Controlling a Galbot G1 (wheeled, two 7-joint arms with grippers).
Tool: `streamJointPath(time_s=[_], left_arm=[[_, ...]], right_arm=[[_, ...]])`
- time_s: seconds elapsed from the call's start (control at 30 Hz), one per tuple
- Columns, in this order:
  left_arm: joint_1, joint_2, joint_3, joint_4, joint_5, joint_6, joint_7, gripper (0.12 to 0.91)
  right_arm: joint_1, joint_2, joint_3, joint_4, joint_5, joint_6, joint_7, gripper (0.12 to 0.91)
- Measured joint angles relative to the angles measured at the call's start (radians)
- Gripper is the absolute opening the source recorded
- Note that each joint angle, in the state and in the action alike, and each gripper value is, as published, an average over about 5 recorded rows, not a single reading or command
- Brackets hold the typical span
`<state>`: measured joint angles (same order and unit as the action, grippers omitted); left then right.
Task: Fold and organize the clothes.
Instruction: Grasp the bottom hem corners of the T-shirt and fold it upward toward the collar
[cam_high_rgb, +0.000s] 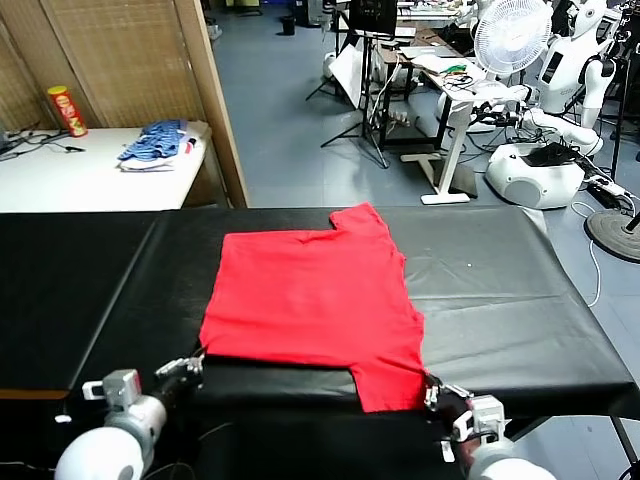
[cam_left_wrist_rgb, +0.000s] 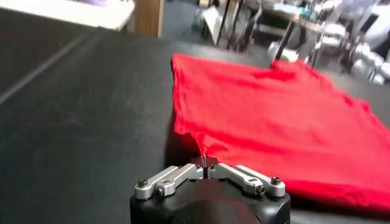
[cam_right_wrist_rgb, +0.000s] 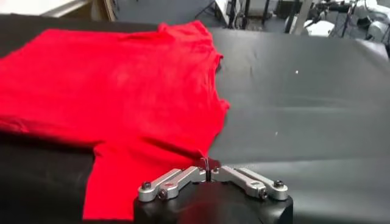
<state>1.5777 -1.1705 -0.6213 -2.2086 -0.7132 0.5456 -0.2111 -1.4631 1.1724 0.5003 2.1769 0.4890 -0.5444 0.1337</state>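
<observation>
I should fold the near sleeve (cam_high_rgb: 388, 386) in with both grippers, then pull the shirt closer by its near fold, with the far sleeve (cam_high_rgb: 359, 217) at the table's far edge.
The clothes, a bright red T-shirt (cam_high_rgb: 315, 295), lie spread flat on the black table (cam_high_rgb: 500, 290) with one sleeve at the far edge and one at the near edge. No print shows on the upper side. My left gripper (cam_high_rgb: 196, 360) sits at the shirt's near left corner, shut on a small peak of red cloth (cam_left_wrist_rgb: 201, 145) lifted between the closed jaws of my left gripper (cam_left_wrist_rgb: 205, 163). My right gripper (cam_high_rgb: 431, 388) is at the near sleeve's corner. In the right wrist view my right gripper (cam_right_wrist_rgb: 208, 167) is shut on the corner of the near sleeve.
A blue-and-white pile of garments (cam_high_rgb: 160, 145) and a red-and-yellow can (cam_high_rgb: 68, 110) rest on a white table at the back left, beside a wooden partition (cam_high_rgb: 150, 60). Beyond the table stand a desk, a fan (cam_high_rgb: 513, 35) and white robots (cam_high_rgb: 535, 165).
</observation>
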Motion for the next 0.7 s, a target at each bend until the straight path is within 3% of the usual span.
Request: streamJointPath(time_s=[0.2,0.4,0.63,0.7], left_arm=[[-0.079,-0.035,0.017,0.025,0.046,-0.044,-0.001,0.126],[-0.162,-0.046,0.043,0.074,0.109,-0.071,0.018,0.126],[-0.220,-0.025,0.076,0.160,0.182,-0.090,0.038,0.126],[-0.238,-0.023,0.083,0.188,0.190,-0.091,0.040,0.126]], right_arm=[[0.151,-0.014,-0.040,-0.139,0.002,0.084,-0.027,0.122],[0.282,-0.003,-0.102,-0.283,-0.057,0.131,-0.065,0.122],[0.380,0.008,-0.154,-0.413,-0.063,0.147,-0.097,0.127],[0.386,0.007,-0.157,-0.423,-0.051,0.140,-0.109,0.165]])
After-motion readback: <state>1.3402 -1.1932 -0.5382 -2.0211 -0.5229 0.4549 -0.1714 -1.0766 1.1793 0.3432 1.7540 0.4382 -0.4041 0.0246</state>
